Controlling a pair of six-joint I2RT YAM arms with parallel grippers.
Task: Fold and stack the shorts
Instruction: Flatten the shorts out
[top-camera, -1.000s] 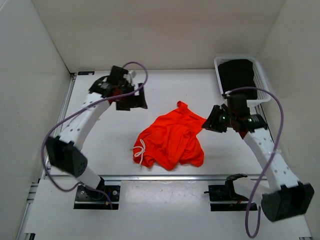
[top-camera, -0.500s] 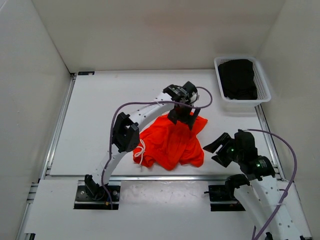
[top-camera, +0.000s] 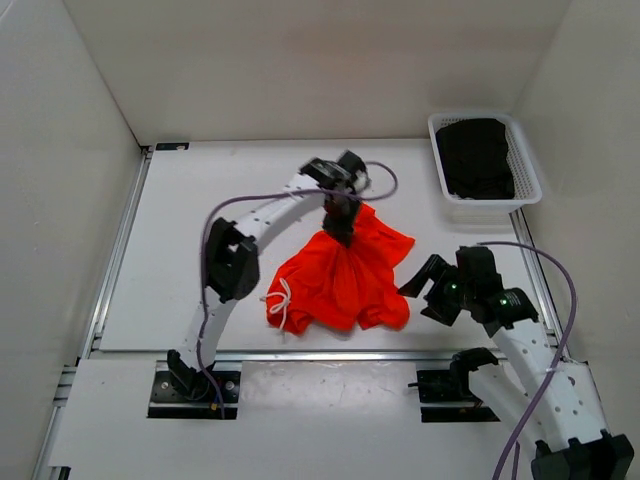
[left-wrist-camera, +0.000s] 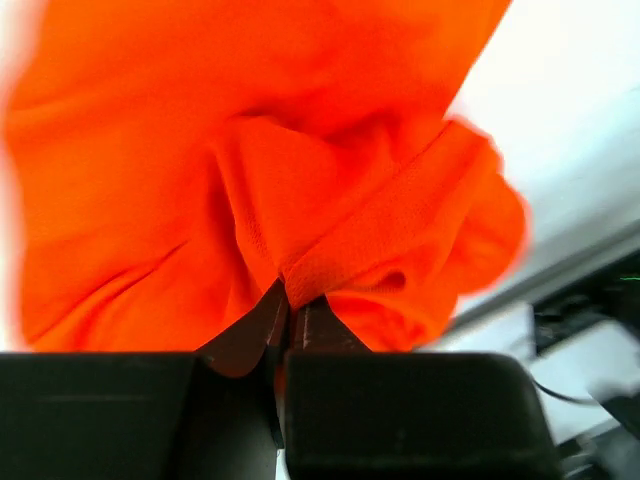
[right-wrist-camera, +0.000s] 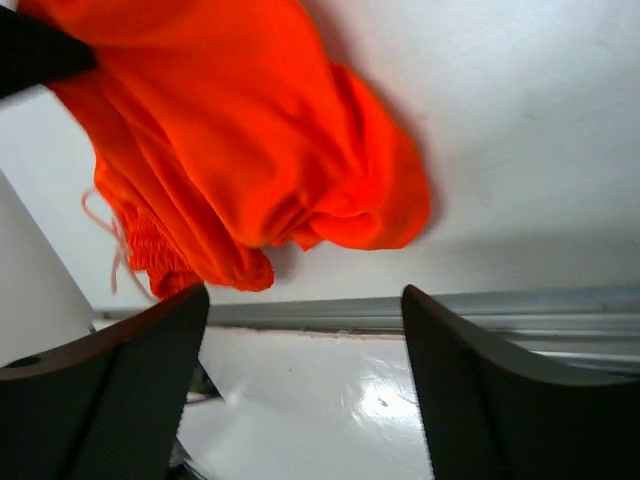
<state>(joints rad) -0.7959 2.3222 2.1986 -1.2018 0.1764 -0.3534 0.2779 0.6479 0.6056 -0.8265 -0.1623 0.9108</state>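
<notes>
The left gripper is pinching a bunched fold of the crumpled shorts (left-wrist-camera: 345, 240), so the left gripper should hold the shorts while the right gripper grabs another part of the shorts to stretch them.
The neon-orange shorts (top-camera: 345, 280) lie crumpled in the middle of the table, their white drawstring (top-camera: 279, 300) trailing at the near left. My left gripper (top-camera: 341, 228) reaches over their far edge and is shut on a pinched fold of the orange cloth (left-wrist-camera: 300, 275), which bunches up between the fingertips. My right gripper (top-camera: 424, 288) hovers just right of the shorts, near the table's front, open with nothing between its fingers (right-wrist-camera: 130, 370). From the right wrist the shorts (right-wrist-camera: 240, 140) fill the upper left.
A white basket (top-camera: 524, 170) holding dark folded clothing (top-camera: 477, 155) stands at the back right corner. A metal rail (top-camera: 300, 353) runs along the table's front edge, below the shorts. White walls enclose the table on three sides.
The left arm swung from the back left across to the shorts and shut on their far edge. The right arm pulled back toward the front and opened.
</notes>
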